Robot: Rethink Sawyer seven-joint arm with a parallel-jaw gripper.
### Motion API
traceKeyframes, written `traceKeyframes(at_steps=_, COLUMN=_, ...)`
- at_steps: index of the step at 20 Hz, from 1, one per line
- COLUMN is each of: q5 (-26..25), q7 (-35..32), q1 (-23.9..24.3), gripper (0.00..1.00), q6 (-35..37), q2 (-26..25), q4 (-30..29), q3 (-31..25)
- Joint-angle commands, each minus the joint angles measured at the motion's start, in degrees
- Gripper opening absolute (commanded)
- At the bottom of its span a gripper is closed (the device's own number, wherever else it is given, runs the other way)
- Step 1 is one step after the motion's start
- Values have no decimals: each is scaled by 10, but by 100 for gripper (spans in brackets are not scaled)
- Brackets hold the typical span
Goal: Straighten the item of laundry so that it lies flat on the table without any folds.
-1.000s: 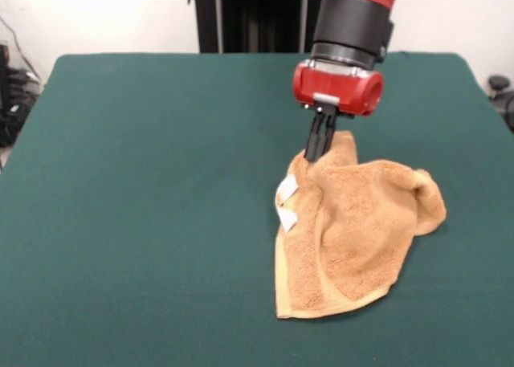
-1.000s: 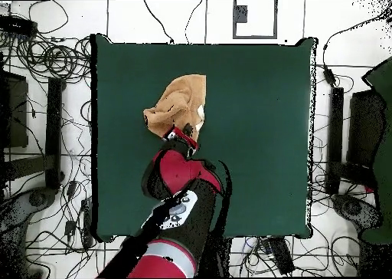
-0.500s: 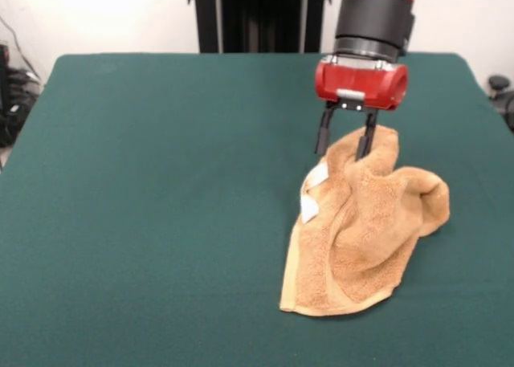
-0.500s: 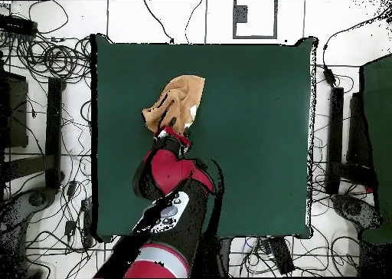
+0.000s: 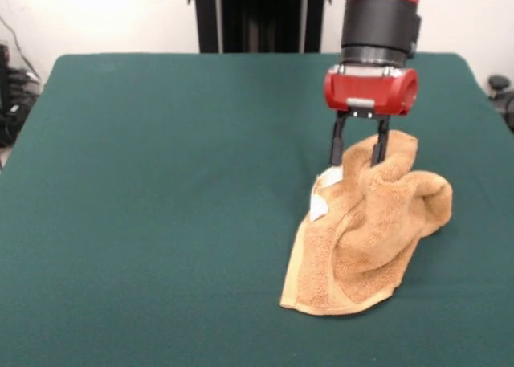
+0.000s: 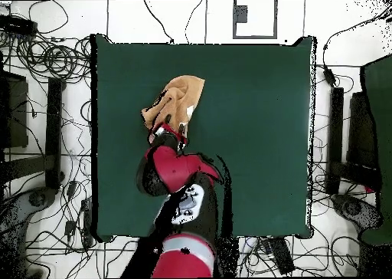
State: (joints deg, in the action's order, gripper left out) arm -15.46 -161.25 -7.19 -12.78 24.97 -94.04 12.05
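I expect the laundry's curled end (image 5: 435,202) to stay bunched when I pull the raised fold toward the tag, because slack folds (image 5: 392,202) lie between the two.
The tan-orange towel (image 5: 365,238) lies crumpled on the green table (image 5: 161,182), right of centre in the front view, bunched into a raised fold at its far end with a white tag (image 5: 321,194) showing on its left edge. My gripper (image 5: 356,160) stands open directly over that raised fold, its two black fingers straddling the top of the cloth without clamping it. From overhead the towel (image 6: 178,100) sits in the table's upper left part, with the gripper (image 6: 171,127) at its lower edge and the red arm covering the cloth's near side.
Green table (image 6: 253,138) spreads wide to the right of the towel in the overhead view. Cables and dark equipment (image 6: 46,123) lie on the floor around the table's edges. A black column (image 5: 261,18) stands behind the table.
The gripper was shut on the towel's raised edge; it has opened and let go, and it has shifted right in the front view. The towel's peak has slumped a little.
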Motion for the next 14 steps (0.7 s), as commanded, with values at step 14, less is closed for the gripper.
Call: traceKeyframes(at_steps=14, q5=-146, q7=259, q1=157, gripper=100, q6=493, q2=-137, q4=241, q3=-294)
